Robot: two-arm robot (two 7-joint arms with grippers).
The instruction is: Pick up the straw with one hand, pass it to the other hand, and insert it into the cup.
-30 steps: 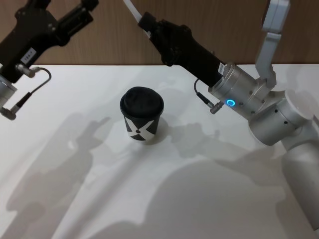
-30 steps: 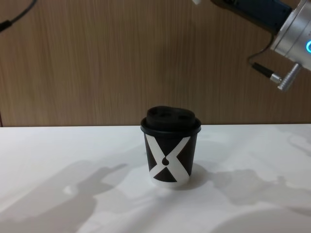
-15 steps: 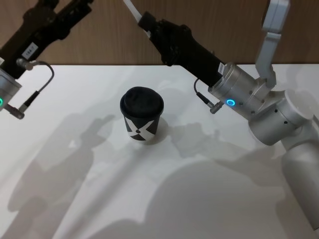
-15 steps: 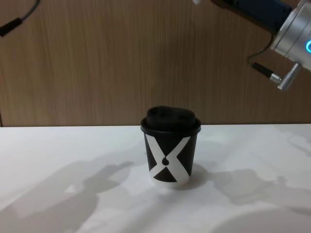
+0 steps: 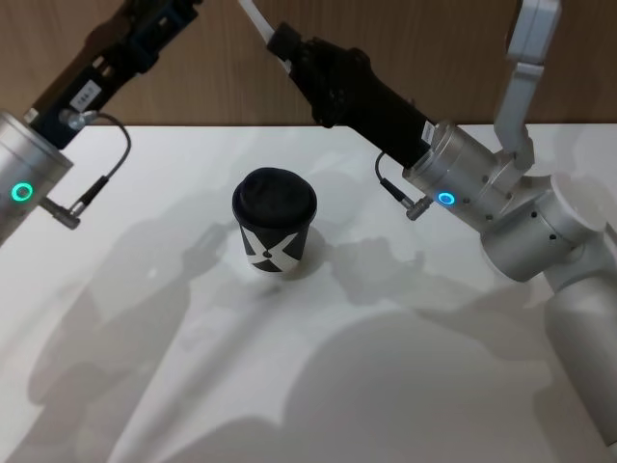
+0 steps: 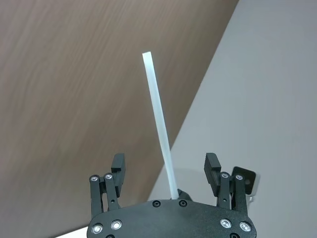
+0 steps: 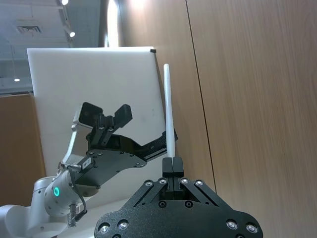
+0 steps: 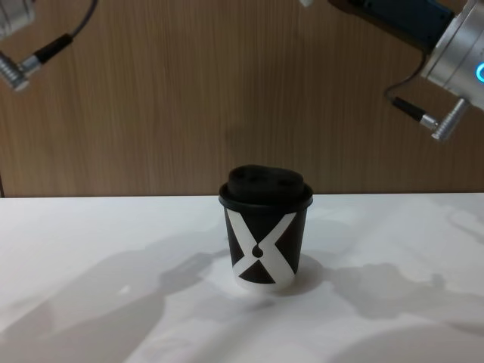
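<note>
I expect the straw to stay straight when I push it into the cup, because the white straw's free length (image 5: pixel 257 20) juts straight out (image 7: pixel 168 101) from my right gripper.
The black cup (image 5: pixel 275 224) with its white X and domed lid stands upright mid-table, also in the chest view (image 8: pixel 265 236). Above and behind it, my right gripper (image 7: pixel 172 162) is shut on the lower end of the white straw (image 7: pixel 168 114), which points up and away from the fingers. The straw's tip (image 5: pixel 254 13) reaches the top edge of the head view. My left gripper (image 6: pixel 165 167) is open, and the straw (image 6: pixel 157 116) shows between its two fingers. From the right wrist, one finger of the left gripper (image 7: pixel 106 118) crosses behind the straw.
The white table (image 5: pixel 386 386) spreads around the cup. A wooden wall (image 8: pixel 189 113) runs behind it. A dark cable with a silver plug (image 5: pixel 66 214) hangs off the left arm, and another (image 5: pixel 413 207) off the right arm.
The left arm has swung up and to the right, bringing its open gripper close to the straw. The right arm, the straw and the cup have stayed put.
</note>
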